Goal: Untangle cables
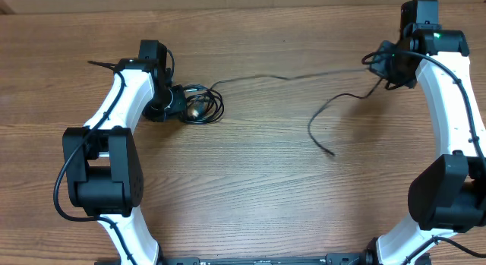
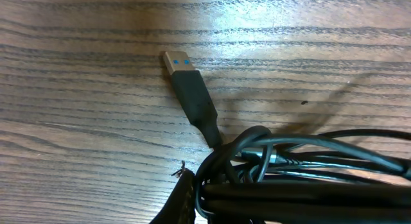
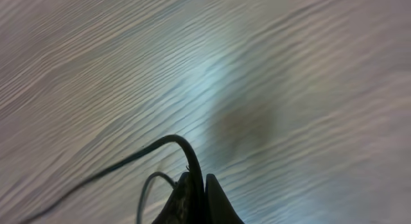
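Note:
My left gripper is holding the coil (image 1: pixel 206 105) and the thin cable (image 1: pixel 282 77) runs out as a single line, so my right gripper should continue to pull until the cable is clear of the coil, then let go.
A tangled coil of black cables (image 1: pixel 203 107) lies left of centre, and my left gripper (image 1: pixel 181 104) is shut on it. In the left wrist view the bundle (image 2: pixel 302 179) fills the bottom edge beside one dark finger (image 2: pixel 183 198), and a USB plug (image 2: pixel 178 62) sticks out onto the wood. One thin cable (image 1: pixel 288 77) runs from the coil across to my right gripper (image 1: pixel 383 67), which is raised at the far right and shut on it. A second strand (image 1: pixel 319 128) curves down from there and ends at a small plug (image 1: pixel 332 153). In the right wrist view the fingertips (image 3: pixel 200 182) pinch the thin cable (image 3: pixel 148 149).
The wooden table (image 1: pixel 250 197) carries nothing else. The left arm's base link (image 1: pixel 102 170) stands at the near left and the right arm's base link (image 1: pixel 444 197) at the near right.

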